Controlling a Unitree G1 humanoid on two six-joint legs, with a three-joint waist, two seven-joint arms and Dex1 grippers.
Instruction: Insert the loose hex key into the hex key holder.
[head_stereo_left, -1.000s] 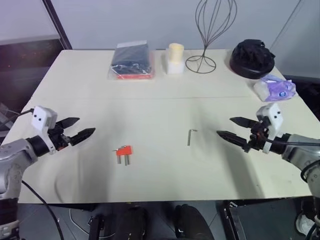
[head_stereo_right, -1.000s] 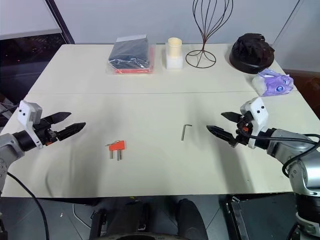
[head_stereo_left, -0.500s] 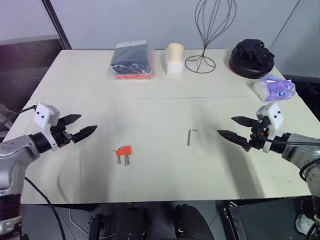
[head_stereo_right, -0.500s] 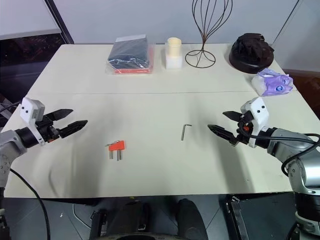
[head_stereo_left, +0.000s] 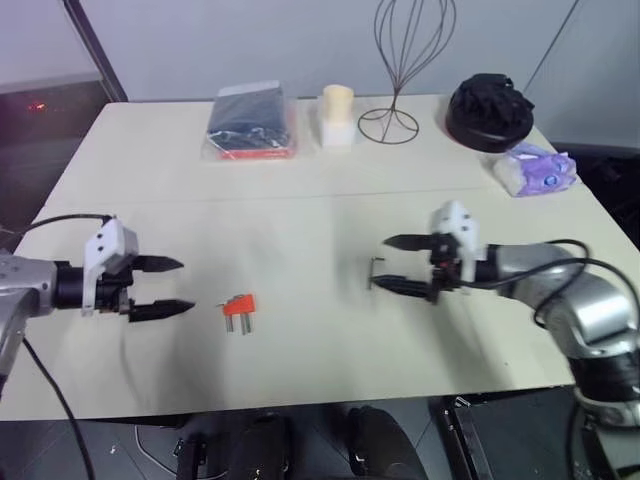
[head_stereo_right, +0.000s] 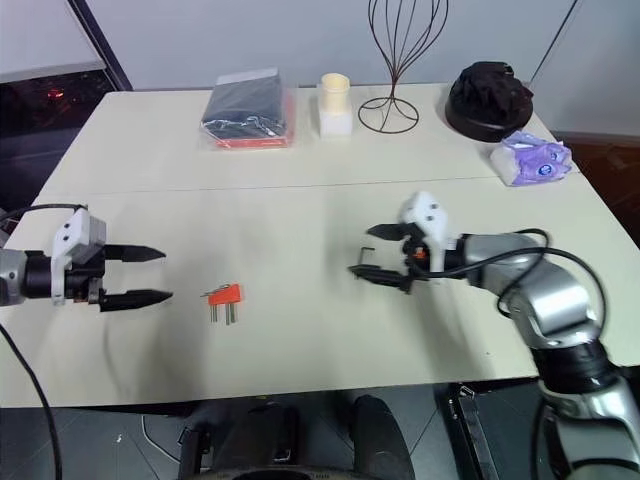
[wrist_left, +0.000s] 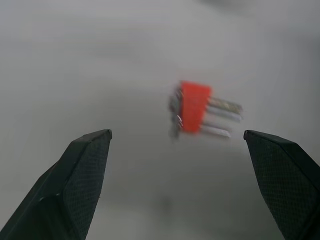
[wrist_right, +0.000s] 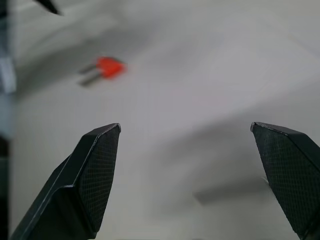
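Observation:
The loose hex key (head_stereo_left: 376, 272) will slide in with its long end first when I push it, because straight shafts (head_stereo_left: 238, 324) stick out of the hex key holder.
The hex key holder (head_stereo_left: 238, 307), a small orange-red block with short grey keys sticking out toward me, lies on the cream table (head_stereo_left: 300, 220) left of centre; it also appears in the left wrist view (wrist_left: 195, 107) and, further off, in the right wrist view (wrist_right: 109, 66). My left gripper (head_stereo_left: 187, 285) hovers open just left of it, pointing at it. The loose hex key (head_stereo_left: 372, 272), a thin grey L-shaped rod, lies right of centre. My right gripper (head_stereo_left: 379, 263) is open, its fingertips straddling the key from the right, above the table.
Along the table's far edge stand a black packet in a plastic bag (head_stereo_left: 246, 122), a cream candle (head_stereo_left: 336, 115), a wire stand (head_stereo_left: 400, 60) and a black hat (head_stereo_left: 487, 110). A purple tissue pack (head_stereo_left: 530, 170) lies at the right.
My right gripper has swung left from the right side of the table to the loose hex key. My left gripper has turned toward the holder. The camera view has shifted too.

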